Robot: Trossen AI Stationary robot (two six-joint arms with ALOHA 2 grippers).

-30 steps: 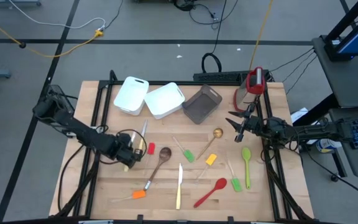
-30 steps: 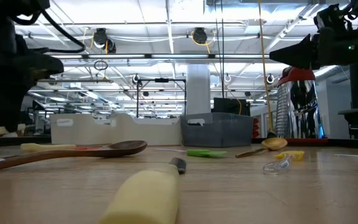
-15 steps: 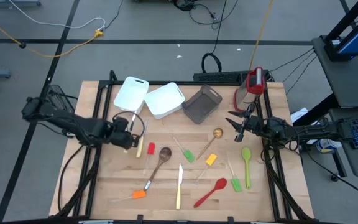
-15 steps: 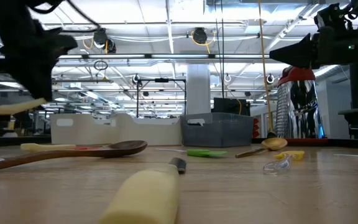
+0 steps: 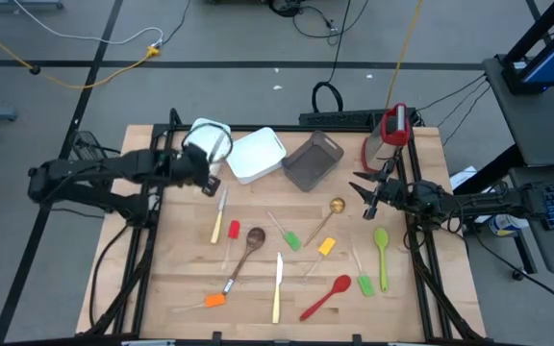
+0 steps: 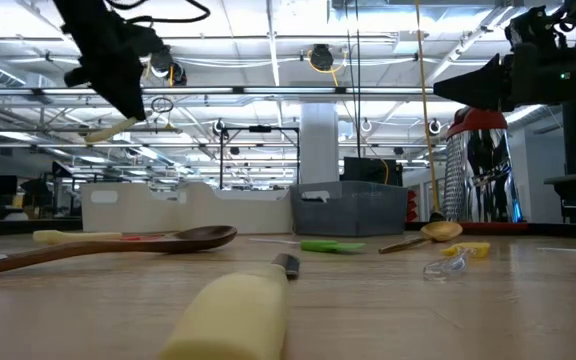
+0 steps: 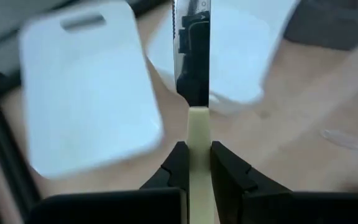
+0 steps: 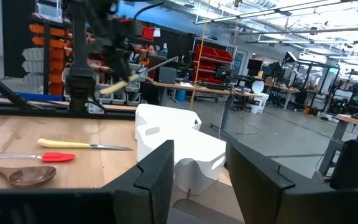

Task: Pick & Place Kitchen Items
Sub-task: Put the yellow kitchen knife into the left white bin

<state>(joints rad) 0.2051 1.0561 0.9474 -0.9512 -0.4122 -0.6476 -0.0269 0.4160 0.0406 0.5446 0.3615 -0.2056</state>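
The knife's blade is pointing at the white bin [image 5: 256, 156] next to the grey bin, so I should move the knife over the outer white bin [image 5: 208, 140] before my left gripper opens.
My left gripper [image 7: 197, 149] is shut on a pale-handled knife [image 6: 128, 128], held high above the table's far left beside the leftmost white bin [image 5: 203, 146]. The knife's blade [image 7: 191, 56] points at the two white bins. My right gripper [image 5: 365, 192] waits open and holds nothing, above the table's right side. Lying flat on the table are a second knife [image 5: 219, 219], a wooden spoon [image 5: 246, 252], a gold spoon [image 5: 331, 213], a third knife [image 5: 277, 286], a red spoon [image 5: 327, 296] and a green spoon [image 5: 382, 252]. My left gripper pinches the knife's pale handle [image 7: 197, 127] between its two fingers, one on each narrow edge. The handle's blade end and the whole blade reach out past the fingertips. The fingers come slanting down from above. The knife hangs clear of the table, nearly level.
A second white bin [image 5: 255, 154] and a grey bin [image 5: 313, 160] stand at the far middle, and a red-and-silver appliance [image 5: 390, 135] at the far right. Small spatulas lie scattered: red [image 5: 234, 231], green [image 5: 287, 233], yellow [image 5: 325, 247], orange [image 5: 214, 300].
My left gripper has risen from the table's left middle and swung toward the far edge, up to the leftmost white bin, rolling as it went. It stayed shut on the knife, which went from low over the table to well above it.
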